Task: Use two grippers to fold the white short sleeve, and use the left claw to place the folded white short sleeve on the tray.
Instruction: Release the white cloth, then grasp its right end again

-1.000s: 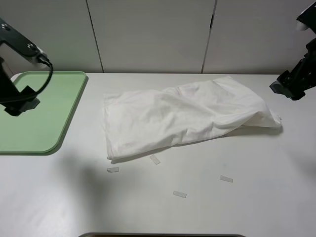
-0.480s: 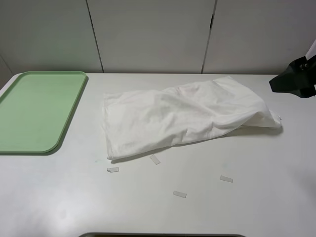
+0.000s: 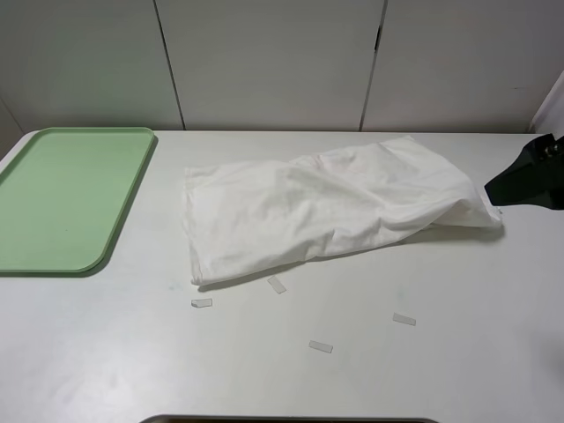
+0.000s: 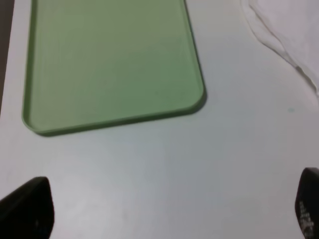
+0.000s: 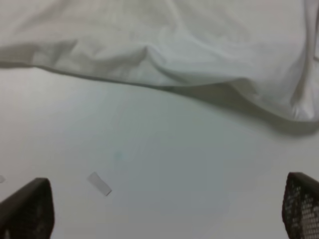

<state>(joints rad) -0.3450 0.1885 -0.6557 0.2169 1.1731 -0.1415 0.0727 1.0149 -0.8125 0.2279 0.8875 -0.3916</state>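
Observation:
My right gripper is beside the white short sleeve's bunched corner (image 3: 478, 213), which slants out. It should reach over and grab the short sleeve end's outer edge (image 3: 466, 181) before it folds any further.
The white short sleeve (image 3: 335, 207) lies crumpled and loosely doubled over in the middle of the table, stretching from centre left to the right. The pale green tray (image 3: 115, 231) is empty at the far left. My right arm's black end (image 3: 529, 176) hangs just right of the shirt's right corner. In the right wrist view the right gripper (image 5: 164, 206) is open over bare table, with the shirt's edge (image 5: 164, 40) ahead of it. The left gripper (image 4: 167, 209) is open above the table near the tray's corner (image 4: 194, 99). It does not show in the exterior view.
Several small pale paper scraps (image 3: 321, 346) lie on the table in front of the shirt, and one (image 5: 99, 183) shows in the right wrist view. A dark edge (image 3: 291, 419) runs along the table's front. White wall panels stand behind.
The left arm, which hung over the tray, has pulled out of the exterior view. The right arm has moved toward the shirt's right corner. The shirt has not moved.

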